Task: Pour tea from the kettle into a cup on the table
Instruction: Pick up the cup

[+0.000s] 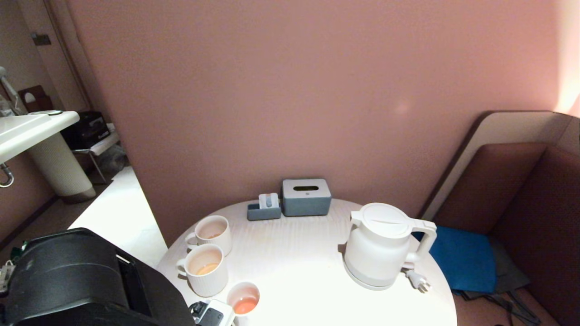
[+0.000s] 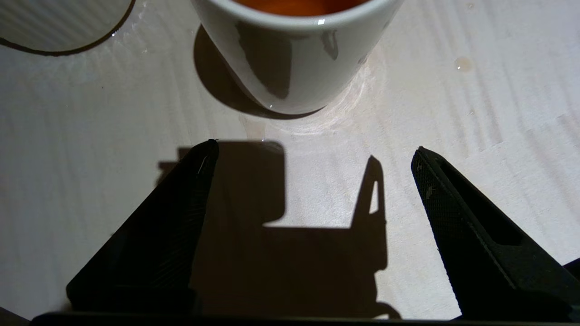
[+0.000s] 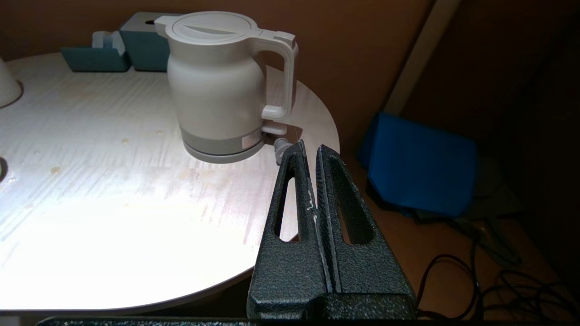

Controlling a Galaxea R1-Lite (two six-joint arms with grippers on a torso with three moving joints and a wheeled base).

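Note:
The small cup (image 2: 296, 59) is past my left gripper's open fingers. Next, I go forward until the fingers are on either side of the cup (image 1: 244, 302), then close.
The white kettle (image 1: 379, 246) stands upright on its round base on the right side of the round table (image 1: 294, 267), lid shut, handle to the right, with its plug (image 1: 419, 280) lying beside it. The small smooth cup (image 1: 244, 297) holds orange-brown tea (image 1: 245, 305) near the front left edge. My left gripper (image 2: 316, 148) is open just short of the cup (image 2: 294, 59), low over the tabletop, with nothing between its fingers. My right gripper (image 3: 311, 147) is shut and empty off the table's right front edge, apart from the kettle (image 3: 217, 86).
Two ribbed mugs (image 1: 210, 232) (image 1: 206, 270) with a little tea stand left of the cup. A grey-blue tissue box (image 1: 306, 197) and a small holder (image 1: 264, 209) sit at the back by the wall. A blue cushion (image 1: 462, 260) lies on the bench at right.

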